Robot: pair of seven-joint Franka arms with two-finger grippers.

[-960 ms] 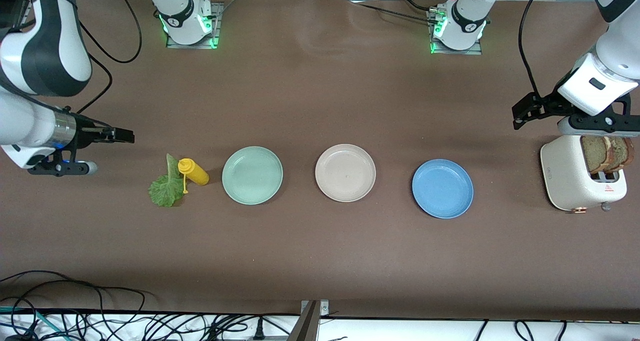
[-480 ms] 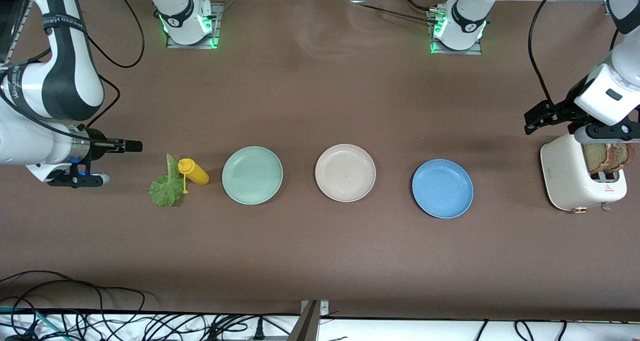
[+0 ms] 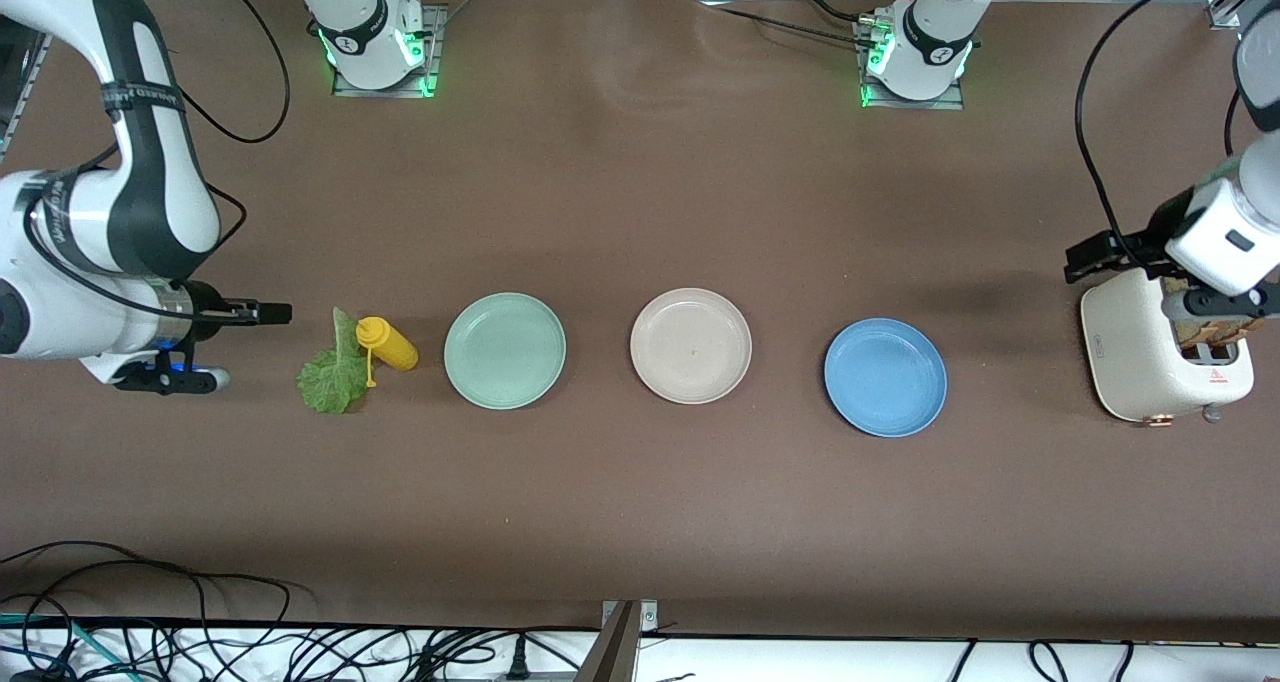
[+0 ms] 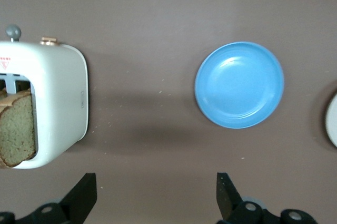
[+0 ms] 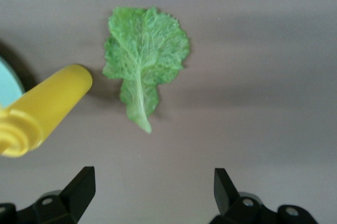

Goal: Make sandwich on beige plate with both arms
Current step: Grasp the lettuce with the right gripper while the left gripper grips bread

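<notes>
The bread slice (image 4: 18, 130) is standing up straight and sticks well out of the toaster slot (image 4: 24, 85). I expect the slice to come loose and stay flat when I pull it.
The beige plate (image 3: 690, 345) lies bare in the middle of the table. A green lettuce leaf (image 3: 330, 377) lies flat toward the right arm's end and also shows in the right wrist view (image 5: 145, 58). Two brown bread slices (image 3: 1200, 334) stand in a white toaster (image 3: 1130, 362) at the left arm's end; one slice shows in the left wrist view (image 4: 18, 129). My right gripper (image 3: 165, 377) is open and empty, beside the lettuce (image 5: 152, 179). My left gripper (image 3: 1215, 310) is open and empty over the toaster, partly hiding the bread (image 4: 155, 184).
A yellow mustard bottle (image 3: 388, 343) lies beside the lettuce, between it and a mint-green plate (image 3: 505, 350). A blue plate (image 3: 885, 377) lies between the beige plate and the toaster. Cables run along the table edge nearest the camera.
My right gripper has come in toward the lettuce. My left gripper has moved over the toaster and now covers most of the bread. Nothing on the table has moved.
</notes>
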